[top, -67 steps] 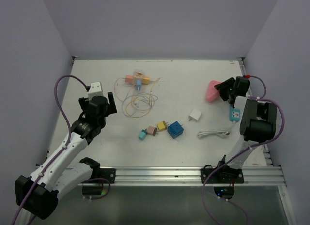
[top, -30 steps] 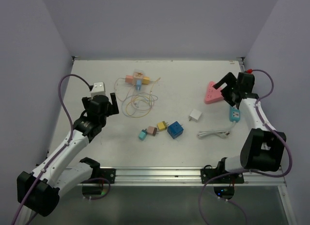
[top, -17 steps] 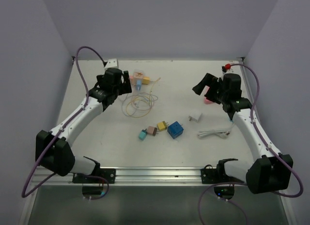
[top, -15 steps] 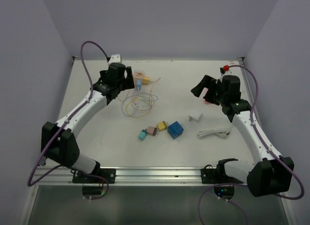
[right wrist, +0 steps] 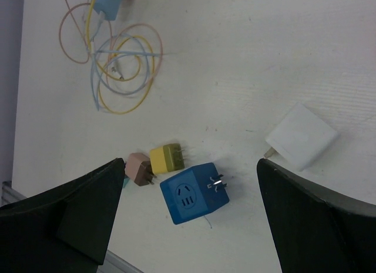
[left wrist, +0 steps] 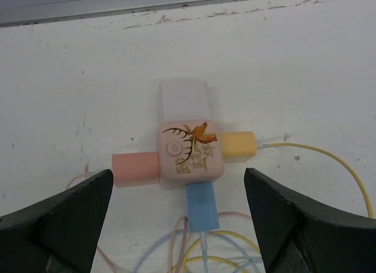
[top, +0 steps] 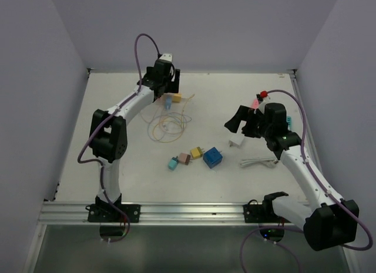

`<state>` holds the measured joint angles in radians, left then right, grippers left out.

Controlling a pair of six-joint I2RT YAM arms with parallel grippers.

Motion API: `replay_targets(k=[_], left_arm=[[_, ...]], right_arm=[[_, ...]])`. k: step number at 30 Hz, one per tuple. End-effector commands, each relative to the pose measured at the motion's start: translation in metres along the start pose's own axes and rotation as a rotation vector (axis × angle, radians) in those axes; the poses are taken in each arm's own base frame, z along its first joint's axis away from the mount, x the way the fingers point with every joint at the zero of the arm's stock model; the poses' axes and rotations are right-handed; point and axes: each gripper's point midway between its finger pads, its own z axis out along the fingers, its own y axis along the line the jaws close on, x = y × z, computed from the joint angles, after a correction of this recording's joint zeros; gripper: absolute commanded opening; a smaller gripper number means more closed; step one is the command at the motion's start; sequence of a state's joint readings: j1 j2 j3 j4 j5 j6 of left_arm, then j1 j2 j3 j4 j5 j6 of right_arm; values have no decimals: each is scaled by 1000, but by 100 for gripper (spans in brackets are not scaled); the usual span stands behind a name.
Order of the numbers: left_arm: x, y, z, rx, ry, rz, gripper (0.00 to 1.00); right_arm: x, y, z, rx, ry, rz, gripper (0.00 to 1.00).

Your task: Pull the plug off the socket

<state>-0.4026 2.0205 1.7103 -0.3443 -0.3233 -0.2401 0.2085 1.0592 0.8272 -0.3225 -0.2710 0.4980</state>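
Note:
The blue plug is pointing toward the coiled cables, so my left gripper should turn the socket until the blue plug faces my right gripper, and then let go of the socket before gripping it again.
In the left wrist view the socket is a pink cube with a deer print, lying on the white table. It carries a white plug on its far side, a yellow plug on the right, a salmon plug on the left and a blue plug on the near side. My left gripper hovers open above it, fingers either side and touching nothing. From the top view, the left gripper covers most of the cube. My right gripper is open over mid-table, holding nothing.
Coloured cables coil in front of the socket. A blue cube socket, a yellow plug and a brown-pink plug lie mid-table, and a white adapter and a white cable to the right. A pink power strip sits behind the right arm.
The left arm swung from the near left out to the far centre, over the socket. The right arm left the pink strip and moved toward mid-table. The left gripper stayed open, and the right one opened wider.

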Motion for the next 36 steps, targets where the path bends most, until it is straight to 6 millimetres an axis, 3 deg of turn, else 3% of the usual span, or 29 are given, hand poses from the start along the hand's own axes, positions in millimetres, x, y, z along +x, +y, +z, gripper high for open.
replay_targets(k=[1, 7, 14, 24, 31, 36], left_arm=[[-40, -3, 19, 72, -101, 45, 97], [-19, -2, 50, 178, -37, 69, 98], [17, -8, 53, 260, 51, 73, 98], [57, -31, 18, 414, 150, 22, 92], [64, -62, -22, 436, 161, 14, 91], [72, -60, -40, 365, 195, -69, 91]], right_arm=[[3, 12, -5, -61, -1, -48, 99], [10, 10, -7, -58, 13, -61, 99], [15, 6, -6, -47, 21, -60, 99], [16, 10, -9, -66, 27, -54, 98], [20, 10, -12, -68, 27, -49, 98], [23, 8, -14, -64, 31, -48, 98]])
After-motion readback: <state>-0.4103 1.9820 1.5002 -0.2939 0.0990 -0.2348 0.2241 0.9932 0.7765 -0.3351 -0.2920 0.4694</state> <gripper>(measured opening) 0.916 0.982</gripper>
